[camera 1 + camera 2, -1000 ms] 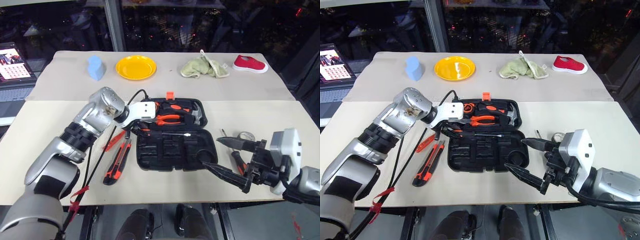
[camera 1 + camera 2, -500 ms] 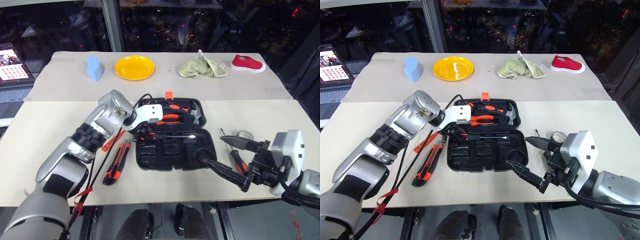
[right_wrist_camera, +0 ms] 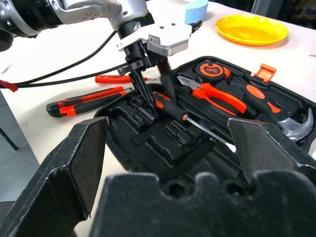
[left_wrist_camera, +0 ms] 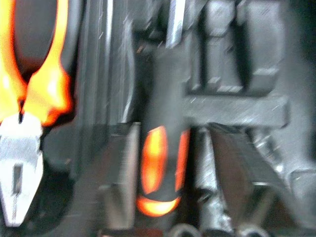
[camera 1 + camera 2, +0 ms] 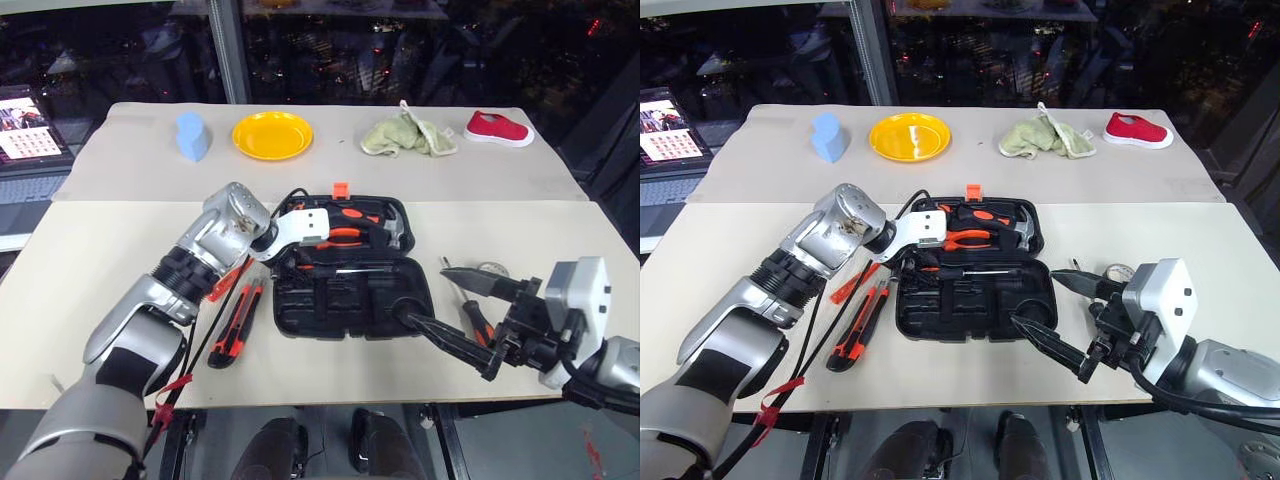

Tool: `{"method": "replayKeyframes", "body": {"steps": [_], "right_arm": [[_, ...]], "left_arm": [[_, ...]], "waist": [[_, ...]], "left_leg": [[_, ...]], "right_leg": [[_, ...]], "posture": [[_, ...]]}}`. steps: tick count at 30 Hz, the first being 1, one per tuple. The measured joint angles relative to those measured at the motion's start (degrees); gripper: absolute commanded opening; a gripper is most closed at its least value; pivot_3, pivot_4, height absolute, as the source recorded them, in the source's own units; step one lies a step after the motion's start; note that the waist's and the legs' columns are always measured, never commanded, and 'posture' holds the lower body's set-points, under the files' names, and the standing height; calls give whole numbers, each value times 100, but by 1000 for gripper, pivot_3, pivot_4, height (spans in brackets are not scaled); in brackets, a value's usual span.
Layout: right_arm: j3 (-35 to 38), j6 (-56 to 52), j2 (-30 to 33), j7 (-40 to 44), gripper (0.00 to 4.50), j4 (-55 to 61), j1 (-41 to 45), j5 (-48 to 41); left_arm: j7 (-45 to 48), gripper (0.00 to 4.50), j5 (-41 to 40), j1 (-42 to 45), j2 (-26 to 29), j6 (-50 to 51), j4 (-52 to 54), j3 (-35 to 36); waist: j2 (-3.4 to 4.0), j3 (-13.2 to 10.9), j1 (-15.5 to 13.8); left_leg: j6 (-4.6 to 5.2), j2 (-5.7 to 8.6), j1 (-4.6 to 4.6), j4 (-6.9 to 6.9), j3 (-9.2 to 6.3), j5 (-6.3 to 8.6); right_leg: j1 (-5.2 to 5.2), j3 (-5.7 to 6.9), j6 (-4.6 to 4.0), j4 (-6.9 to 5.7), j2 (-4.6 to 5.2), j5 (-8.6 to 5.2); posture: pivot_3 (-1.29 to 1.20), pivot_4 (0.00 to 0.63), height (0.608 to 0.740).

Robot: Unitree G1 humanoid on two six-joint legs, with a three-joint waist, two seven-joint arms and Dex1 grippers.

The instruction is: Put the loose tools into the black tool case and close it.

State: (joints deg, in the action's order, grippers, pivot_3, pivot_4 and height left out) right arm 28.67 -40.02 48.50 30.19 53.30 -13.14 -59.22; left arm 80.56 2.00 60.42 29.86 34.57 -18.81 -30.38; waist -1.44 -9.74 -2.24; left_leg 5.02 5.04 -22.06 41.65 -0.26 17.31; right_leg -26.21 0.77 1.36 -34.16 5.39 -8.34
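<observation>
The screwdriver's handle [image 3: 171, 107] sits too shallow in its hollow, so my left gripper should rise, close its fingers and press down on the handle's end [image 4: 169, 64] near the screwdriver's shaft.
The black tool case [image 5: 345, 312] lies open at the table's middle. My left gripper [image 3: 159, 106] reaches down over its left end, open. Its fingers [image 4: 121, 173] stand either side of the black-and-orange handle of a screwdriver [image 3: 167, 108] that lies in a recess, shaft [image 5: 350, 271] pointing right. The utility knife [image 5: 235, 325] and the slim orange tester screwdriver [image 5: 850, 285] lie on the table left of the case. My right gripper [image 5: 428, 297] hovers open at the case's right end. Behind it lie a second screwdriver [image 5: 474, 320] and the grey tape roll [image 5: 490, 268].
Orange-handled pliers [image 5: 345, 236], a hammer [image 5: 396, 232] and a tape measure [image 3: 212, 70] sit in the case's far half. Along the table's back stand a blue object [image 5: 192, 135], a yellow plate [image 5: 272, 134], a green cloth [image 5: 408, 135] and a red shoe [image 5: 498, 128]. A laptop [image 5: 25, 120] is far left.
My left gripper has opened and let go of the screwdriver handle, which now rests in the case. The right gripper has held still.
</observation>
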Motion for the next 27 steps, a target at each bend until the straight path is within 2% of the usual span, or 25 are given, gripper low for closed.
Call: {"method": "replayKeyframes", "body": {"steps": [1,3,13,27], "right_arm": [[-9,0,-2,-5,4500,0,-22,2],[-21,1,-3,-6,4500,0,-73,2],[-21,2,0,-24,4500,-2,-88,1],[-19,2,3,-77,4500,-123,-17,-5]], "left_arm": [[28,4120,-15,14,34,27,42,34],[58,3547,-64,37,78,32,79,136],[-212,18,43,-103,-100,-850,-251,204],[-540,18,592,-185,-263,-1748,-456,28]], "waist": [[0,0,1],[0,0,2],[0,0,-6],[1,3,-6]], "left_leg": [[0,0,0,0,0,0],[0,0,0,0,0,0],[0,2,0,0,1,0],[13,2,9,0,3,8]], "right_leg": [[0,1,0,0,-1,0],[0,1,0,-1,-2,0],[0,2,1,1,0,1],[8,-1,2,0,3,3]], "posture": [[0,150,740],[0,150,740],[0,150,740],[0,150,740]]}}
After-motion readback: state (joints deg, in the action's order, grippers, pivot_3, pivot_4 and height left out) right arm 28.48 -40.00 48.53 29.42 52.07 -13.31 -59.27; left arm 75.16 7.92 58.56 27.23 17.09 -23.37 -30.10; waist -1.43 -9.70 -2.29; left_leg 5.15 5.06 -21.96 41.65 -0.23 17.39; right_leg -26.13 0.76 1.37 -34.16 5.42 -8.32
